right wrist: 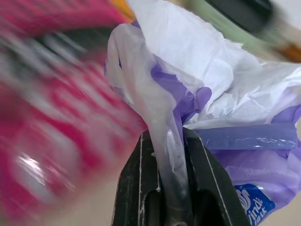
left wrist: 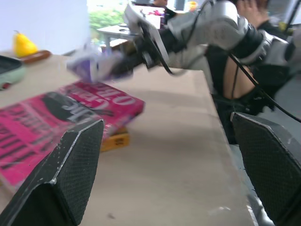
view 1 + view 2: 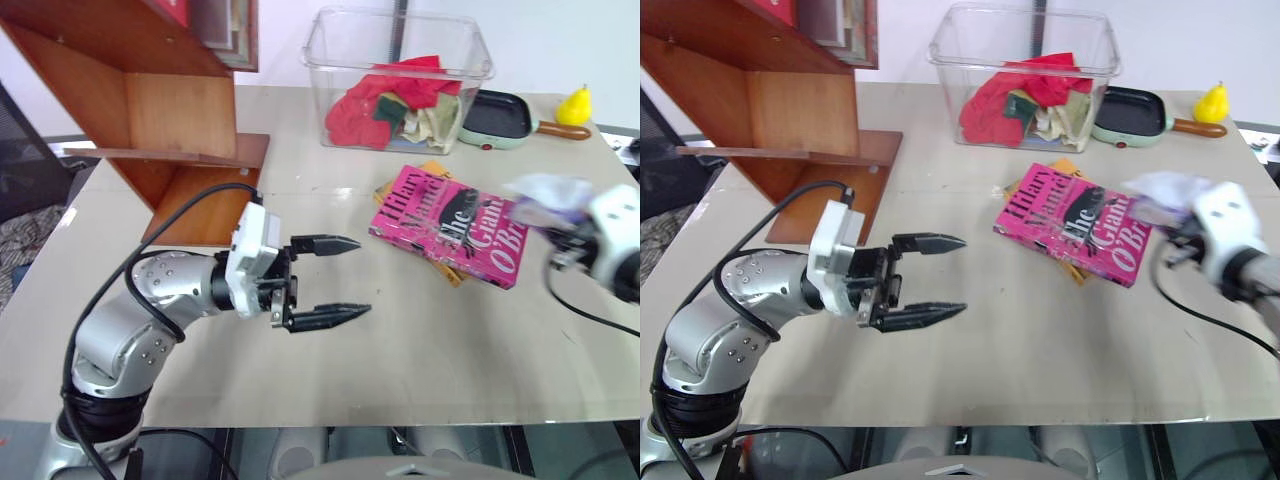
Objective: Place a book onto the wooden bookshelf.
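My gripper will lift the pink book (image 3: 450,224) off alone and leave the yellow-orange book lying flat, since its corners (image 3: 448,273) stick out crooked underneath.
The pink book (image 3: 445,225) lies flat on the table, right of centre, cover up. The wooden bookshelf (image 3: 180,115) stands at the table's far left corner. My left gripper (image 3: 362,277) hovers over the middle of the table, open and empty, its fingers (image 2: 61,174) pointing toward the book from its left. My right gripper (image 1: 165,141) is just right of the book, shut on a crumpled white and purple plastic bag (image 3: 545,195) that hangs over the book's right end.
A yellow-orange book (image 2: 115,140) lies under the pink one. At the back stand a clear plastic bin (image 3: 400,75) of cloths, a green pan (image 3: 495,120) and a yellow pear (image 3: 575,103). A person in dark clothes (image 2: 225,80) is beyond the table's right edge.
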